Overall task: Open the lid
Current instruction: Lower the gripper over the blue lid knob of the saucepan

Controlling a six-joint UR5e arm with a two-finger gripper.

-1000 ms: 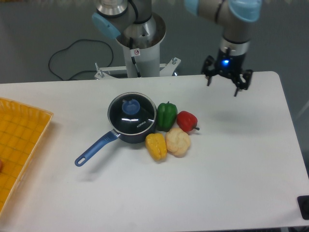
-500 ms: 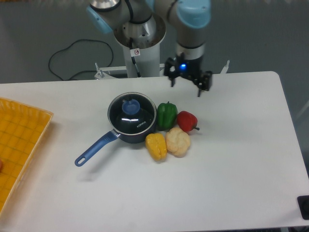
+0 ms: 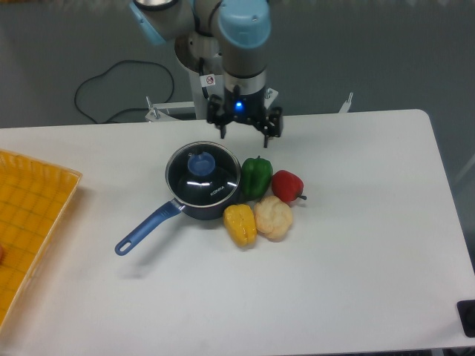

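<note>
The metal rim goes all the way around the glass lid in one piece, so the lid will come off whole and the saucepan will stay still when I lift the lid's knob.
The round glass lid with a thin metal rim and a blue knob sits closed on a dark blue saucepan with a long blue handle, left of the table's middle. My gripper hangs open and empty above the table, behind and to the right of the lid, apart from it. A blue light glows on its wrist.
A green pepper, a red pepper, a yellow pepper and a pale cauliflower-like piece crowd the pan's right side. A yellow tray lies at the left edge. The robot base stands behind the table.
My gripper has swept left along the back of the table, from the far right to just behind the pan. The lid and the vegetables have not moved.
</note>
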